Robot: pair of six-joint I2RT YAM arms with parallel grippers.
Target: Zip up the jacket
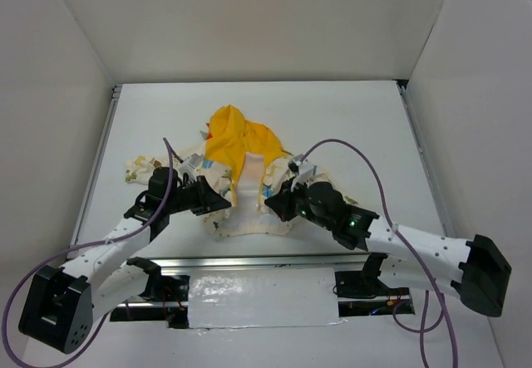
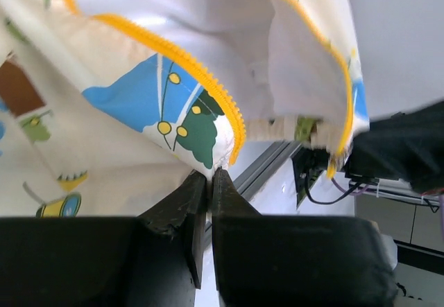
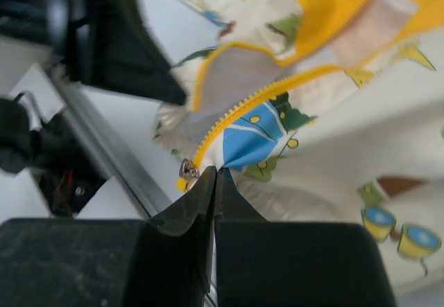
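Observation:
I need to bring the silver zipper slider (image 3: pixel 187 171) in to the zipper end at my left gripper (image 3: pixel 197 102) with my right gripper before I zip, because the slider is apart from that zipper end.
The jacket (image 1: pixel 249 177) lies open on the white table, cream with printed figures, its yellow hood (image 1: pixel 235 139) toward the back. My left gripper (image 1: pixel 218 203) is shut on the bottom corner of one front panel (image 2: pixel 201 141), beside the yellow zipper teeth (image 2: pixel 208 89). My right gripper (image 1: pixel 274 203) is shut on the bottom corner of the other front panel (image 3: pixel 250 141), right next to the silver zipper slider (image 3: pixel 186 172) at the end of its yellow teeth (image 3: pixel 263 92). The two front edges are apart, white lining showing between them.
A metal rail (image 1: pixel 258 260) runs along the table's near edge, with a taped white patch (image 1: pixel 262 301) below it. White walls enclose the table on three sides. Purple cables (image 1: pixel 349 148) loop over both arms.

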